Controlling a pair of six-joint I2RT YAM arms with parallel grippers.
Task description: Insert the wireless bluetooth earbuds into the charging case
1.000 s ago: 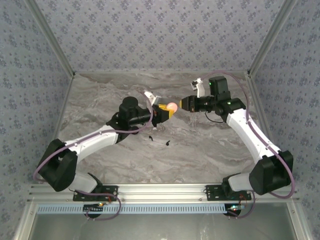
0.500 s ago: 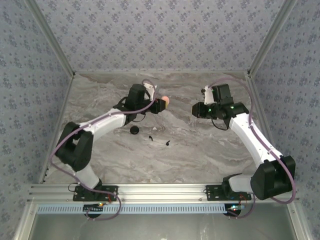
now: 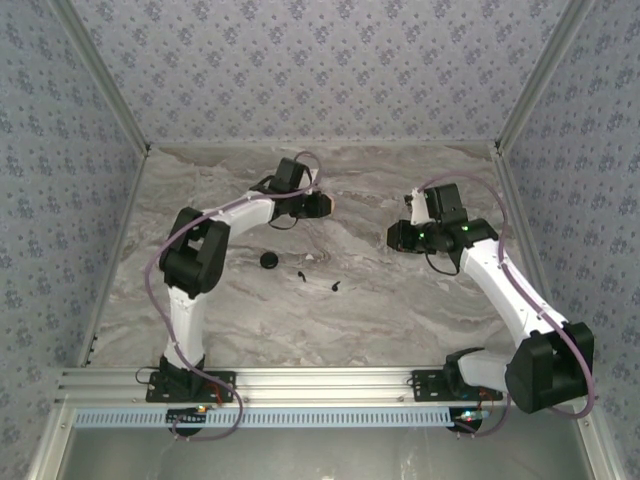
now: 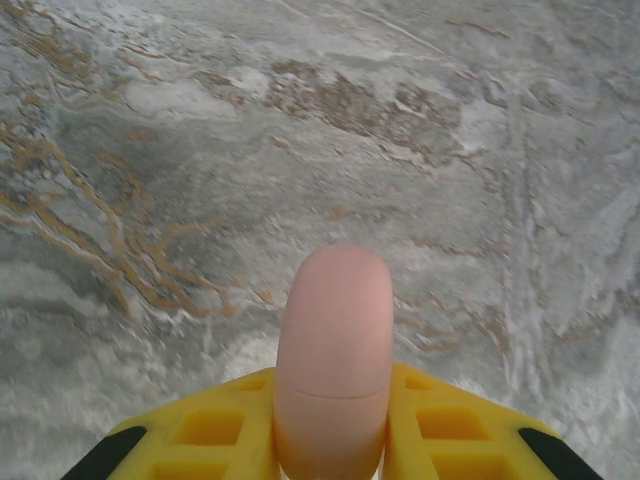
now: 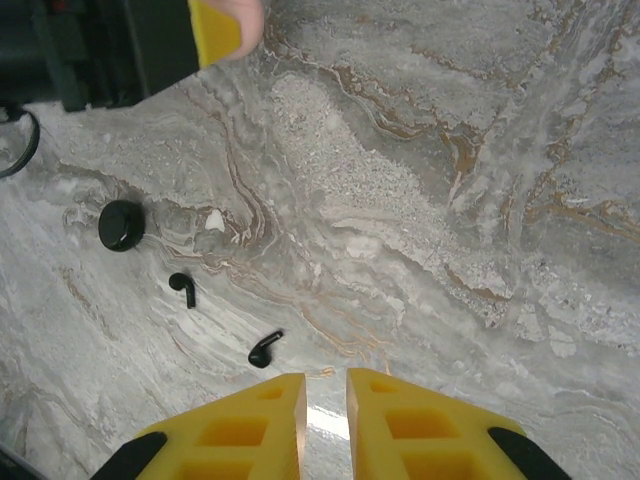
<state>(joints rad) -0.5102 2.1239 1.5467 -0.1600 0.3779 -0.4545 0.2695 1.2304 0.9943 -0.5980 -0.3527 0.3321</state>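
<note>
My left gripper should set down the pale pink charging case it is holding and take the black round disc, because the earbuds are black.
The pale pink charging case stands on edge between my left gripper's yellow fingers, its lid seam closed. From above, that left gripper hangs over the far middle of the table. Two black wireless bluetooth earbuds lie loose on the marble, also seen as earbuds near the table's centre. My right gripper hovers to their right with only a thin slit between its fingers and nothing in it. From above, the right gripper is well apart from the case.
A black round disc lies left of the earbuds, also visible from above as the disc. The left arm's black wrist and yellow finger reach into the right wrist view's top left corner. Patterned walls enclose the marble table.
The two grippers have separated: the left arm swung back and left with the pink case, folding its elbow inward. The right gripper drew away to the right.
</note>
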